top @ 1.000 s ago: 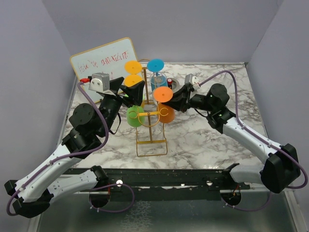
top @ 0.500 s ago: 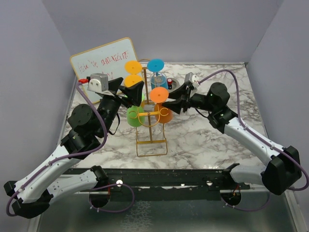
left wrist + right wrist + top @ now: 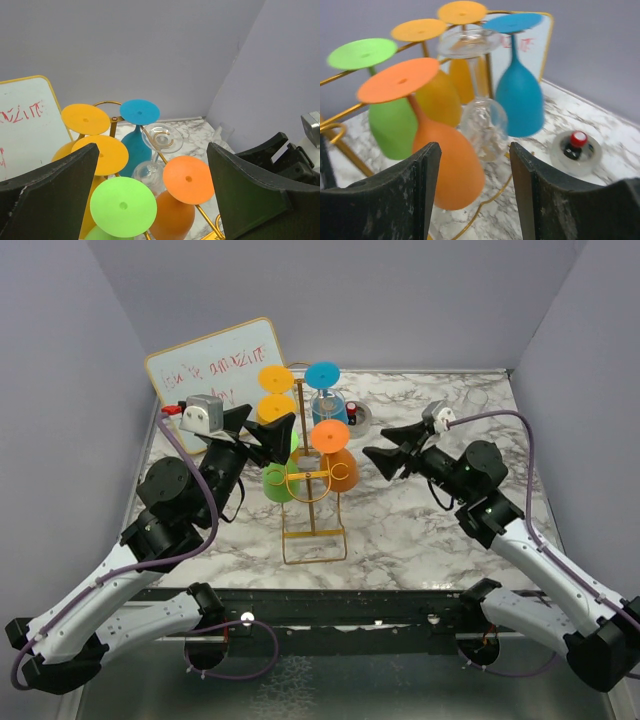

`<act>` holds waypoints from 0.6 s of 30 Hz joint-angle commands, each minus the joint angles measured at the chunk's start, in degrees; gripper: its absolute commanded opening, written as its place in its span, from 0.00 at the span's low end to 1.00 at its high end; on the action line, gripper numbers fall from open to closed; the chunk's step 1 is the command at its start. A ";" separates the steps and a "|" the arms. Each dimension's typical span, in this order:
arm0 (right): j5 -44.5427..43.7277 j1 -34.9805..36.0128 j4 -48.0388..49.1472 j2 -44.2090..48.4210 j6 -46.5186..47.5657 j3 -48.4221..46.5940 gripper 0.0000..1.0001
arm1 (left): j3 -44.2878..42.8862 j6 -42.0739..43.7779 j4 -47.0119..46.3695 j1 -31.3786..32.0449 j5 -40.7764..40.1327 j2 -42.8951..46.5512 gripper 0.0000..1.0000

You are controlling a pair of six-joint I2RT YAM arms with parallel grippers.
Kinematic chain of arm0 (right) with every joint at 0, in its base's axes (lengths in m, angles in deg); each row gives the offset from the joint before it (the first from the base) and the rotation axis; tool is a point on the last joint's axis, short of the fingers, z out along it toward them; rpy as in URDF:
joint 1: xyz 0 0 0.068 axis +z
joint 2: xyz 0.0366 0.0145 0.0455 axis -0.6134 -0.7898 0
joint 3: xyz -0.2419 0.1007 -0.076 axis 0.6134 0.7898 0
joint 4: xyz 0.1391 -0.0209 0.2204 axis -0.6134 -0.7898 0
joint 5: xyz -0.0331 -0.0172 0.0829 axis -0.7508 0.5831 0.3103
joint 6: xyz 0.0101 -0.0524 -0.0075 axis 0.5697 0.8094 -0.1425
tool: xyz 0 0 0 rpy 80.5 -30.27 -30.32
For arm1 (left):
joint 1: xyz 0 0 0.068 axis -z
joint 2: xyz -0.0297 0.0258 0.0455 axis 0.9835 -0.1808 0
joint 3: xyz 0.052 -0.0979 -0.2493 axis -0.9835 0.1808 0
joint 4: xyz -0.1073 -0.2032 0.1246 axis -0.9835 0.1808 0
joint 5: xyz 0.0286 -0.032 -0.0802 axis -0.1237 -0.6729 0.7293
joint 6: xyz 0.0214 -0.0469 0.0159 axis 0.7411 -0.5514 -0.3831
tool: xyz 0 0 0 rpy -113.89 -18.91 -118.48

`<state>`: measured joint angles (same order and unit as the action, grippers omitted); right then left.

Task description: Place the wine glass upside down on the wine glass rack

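Note:
My right gripper is on its way to the standing clear glass (image 3: 225, 131) and should keep going and close on that glass's rim, because the orange glass (image 3: 340, 470) hangs foot up on the rack.
The gold wire wine glass rack (image 3: 314, 540) stands mid-table, and several glasses hang from it upside down. The orange wine glass (image 3: 343, 473) hangs on its right side, foot up, and shows in the left wrist view (image 3: 188, 179) and the right wrist view (image 3: 452, 170). My right gripper (image 3: 378, 443) is open, a short way right of the orange glass and not touching it; its jaws (image 3: 475, 147) hold nothing. My left gripper (image 3: 272, 418) hovers wide open over the rack's left side, above the green glass (image 3: 122, 206), and is empty.
Yellow glasses, a blue glass (image 3: 325, 400) and a clear glass (image 3: 482, 125) also hang on the rack. A whiteboard (image 3: 215, 360) leans at the back left. A small round clear dish with a red-topped object (image 3: 576, 150) sits behind the rack.
My right gripper has opened off the orange glass and pulled back to the right, leaving the glass hanging on the rack. The left arm has barely moved.

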<state>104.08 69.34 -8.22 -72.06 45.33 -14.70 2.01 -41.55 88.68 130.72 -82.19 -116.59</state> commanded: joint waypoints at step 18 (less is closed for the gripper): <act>-57.27 -15.45 -34.64 -27.88 -12.23 -30.18 0.63 | -1.92 2.00 1.67 0.28 2.98 0.29 0.90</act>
<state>43.40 59.07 -35.48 -96.38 34.71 -40.54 1.48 -40.31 90.89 130.72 -81.01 -116.24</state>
